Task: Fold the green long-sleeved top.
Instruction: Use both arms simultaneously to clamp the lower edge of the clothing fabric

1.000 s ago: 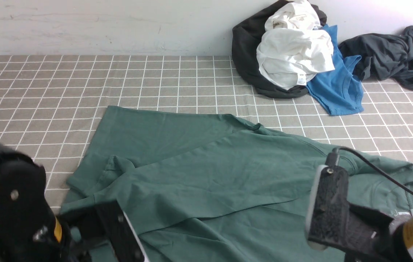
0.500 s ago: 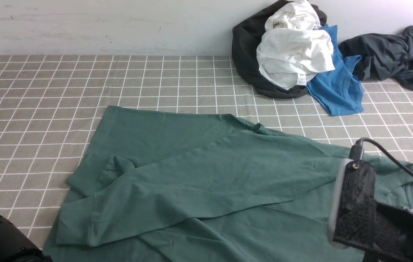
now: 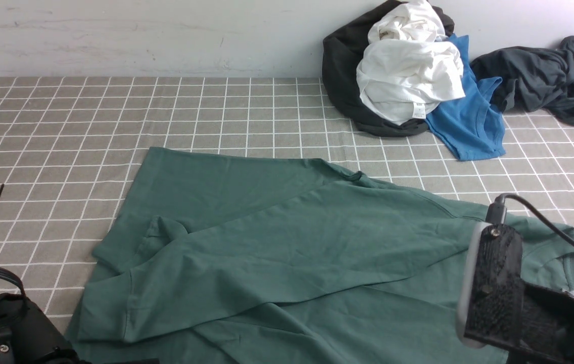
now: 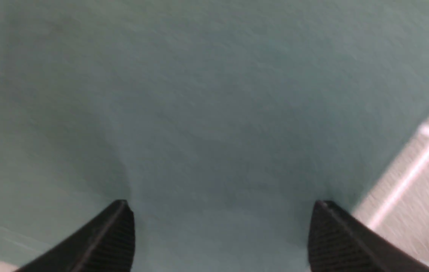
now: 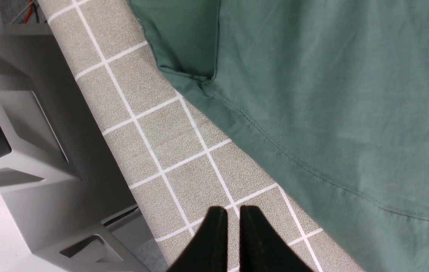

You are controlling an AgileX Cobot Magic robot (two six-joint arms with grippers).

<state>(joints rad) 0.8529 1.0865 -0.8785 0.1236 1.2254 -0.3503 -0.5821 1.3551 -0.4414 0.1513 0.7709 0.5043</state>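
Note:
My gripper will bring the folded sleeve along when I pull the green long-sleeved top, because that sleeve lies broadly across the body.
The green long-sleeved top lies spread on the checked tablecloth, one sleeve folded across its body with the cuff at the near left. In the left wrist view my left gripper is open just above the green fabric, with nothing between its fingers. Only that arm's dark base shows in the front view, at the near left corner. My right gripper is shut and empty over bare tablecloth beside the top's hem. Its wrist stands over the top's near right part.
A heap at the back right holds a white garment, a black one, a blue tee and a charcoal garment. The table's near edge and a grey frame lie close to the right gripper.
My left gripper has come down to just above the fabric and opened wider, and the sleeve lies as before. The right wrist shifted right, then held still.

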